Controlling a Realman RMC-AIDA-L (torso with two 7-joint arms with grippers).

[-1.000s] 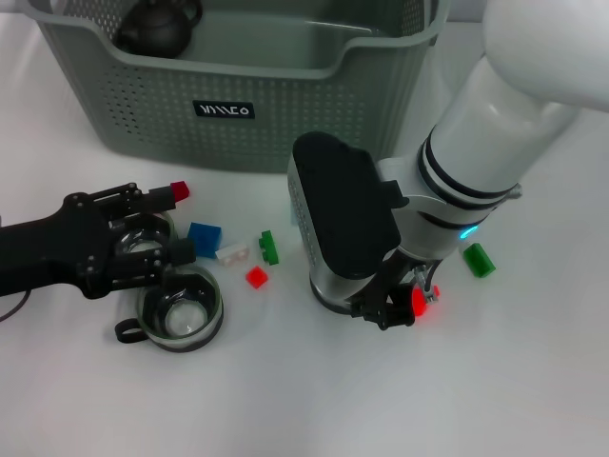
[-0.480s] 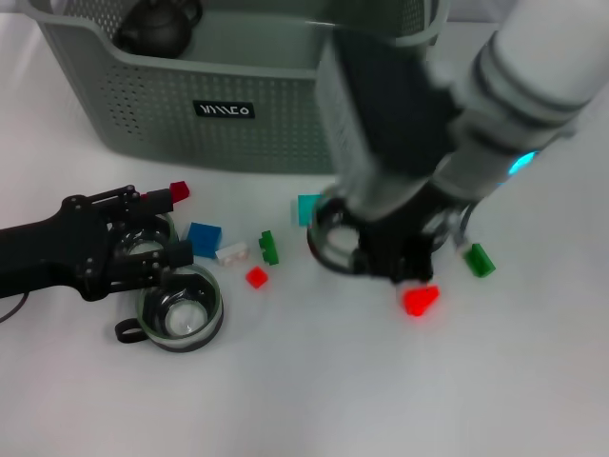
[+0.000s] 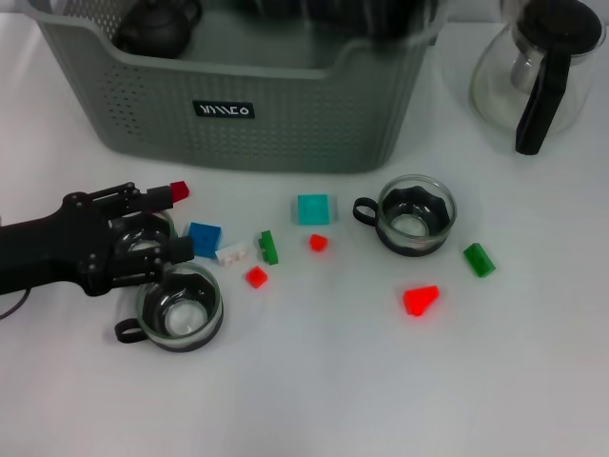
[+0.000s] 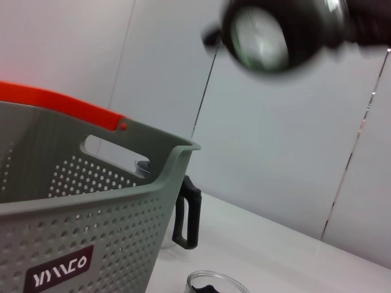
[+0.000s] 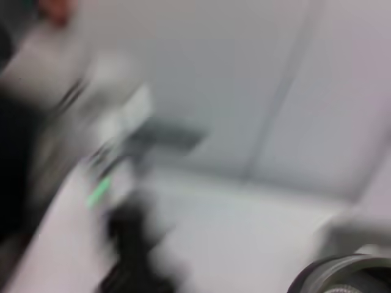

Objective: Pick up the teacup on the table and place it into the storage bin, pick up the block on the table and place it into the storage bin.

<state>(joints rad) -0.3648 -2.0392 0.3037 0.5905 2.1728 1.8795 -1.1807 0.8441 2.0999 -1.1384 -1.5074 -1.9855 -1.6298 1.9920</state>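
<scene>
The teacup [image 4: 259,39] is hanging above the height of the storage bin's rim. My right gripper should go on carrying it in until it gets to the open part of the storage bin's bottom next to the teapot [image 3: 257,44].
The grey-green storage bin [image 3: 285,114] stands at the back, and its perforated wall [image 4: 91,244] takes up the lower left of the left wrist view. One glass teacup [image 3: 179,309] sits front left and another teacup [image 3: 414,219] right of centre. A third cup [image 3: 143,236] lies partly under my left gripper [image 3: 166,224], which rests open and low at the left. Loose blocks lie between the cups: blue [image 3: 204,236], teal [image 3: 312,208] and a red block [image 3: 420,300]. My right gripper [image 3: 381,14] is a dark blur at the top edge above the bin.
A dark teapot [image 3: 157,27] lies inside the bin. A glass pitcher [image 3: 533,67] with a black handle stands back right. More small blocks are scattered about: red [image 3: 178,190], white [image 3: 231,253], green [image 3: 269,248], red [image 3: 256,277], green [image 3: 479,259].
My right arm rose from beside the red block and swung back over the bin, uncovering the right teacup, teal block and pitcher. The red block stayed on the table. The left arm held still.
</scene>
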